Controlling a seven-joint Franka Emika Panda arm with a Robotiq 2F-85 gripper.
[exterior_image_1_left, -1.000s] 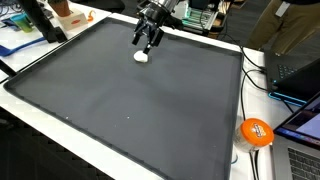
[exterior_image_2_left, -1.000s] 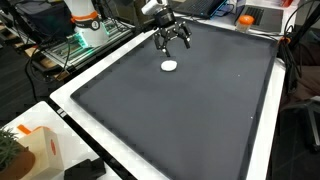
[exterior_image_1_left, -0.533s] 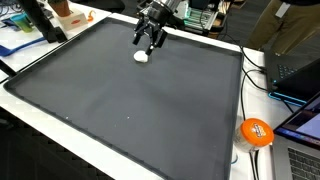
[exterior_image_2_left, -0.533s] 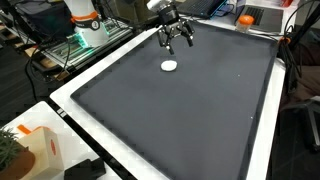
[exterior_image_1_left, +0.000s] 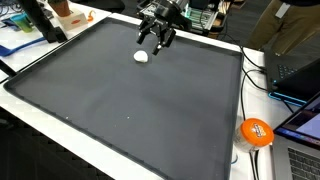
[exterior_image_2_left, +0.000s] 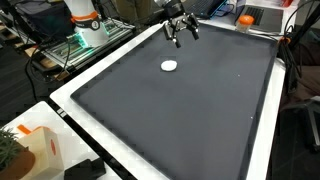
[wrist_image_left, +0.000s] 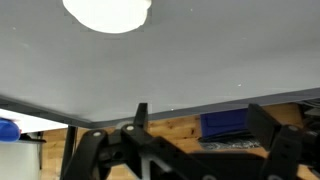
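Note:
The robot's open fingers hang at a tilt near the mat's edge (wrist_image_left: 195, 113), past the white round object (exterior_image_2_left: 168, 66), so the gripper should go up, straighten and come down around the object.
A small white round object (exterior_image_1_left: 141, 56) lies on the dark grey mat (exterior_image_1_left: 130, 95) near its far edge. It also shows in the other exterior view (exterior_image_2_left: 169, 67) and at the top of the wrist view (wrist_image_left: 107, 13). My gripper (exterior_image_1_left: 156, 40) hangs above the mat, a little beyond the white object and apart from it; it shows in an exterior view (exterior_image_2_left: 181, 35) too. Its fingers are spread open and hold nothing. In the wrist view the two fingers (wrist_image_left: 200, 120) stand wide apart with only the mat edge and background between them.
A clear jar with an orange lid lies beside the mat near laptops and cables. A white and orange robot base (exterior_image_2_left: 84, 22) stands by the mat. A white box with an orange mark (exterior_image_2_left: 38, 150) sits at the near corner. Clutter lines the far edge.
My gripper has moved away from the white object to the right. The white object stays in place.

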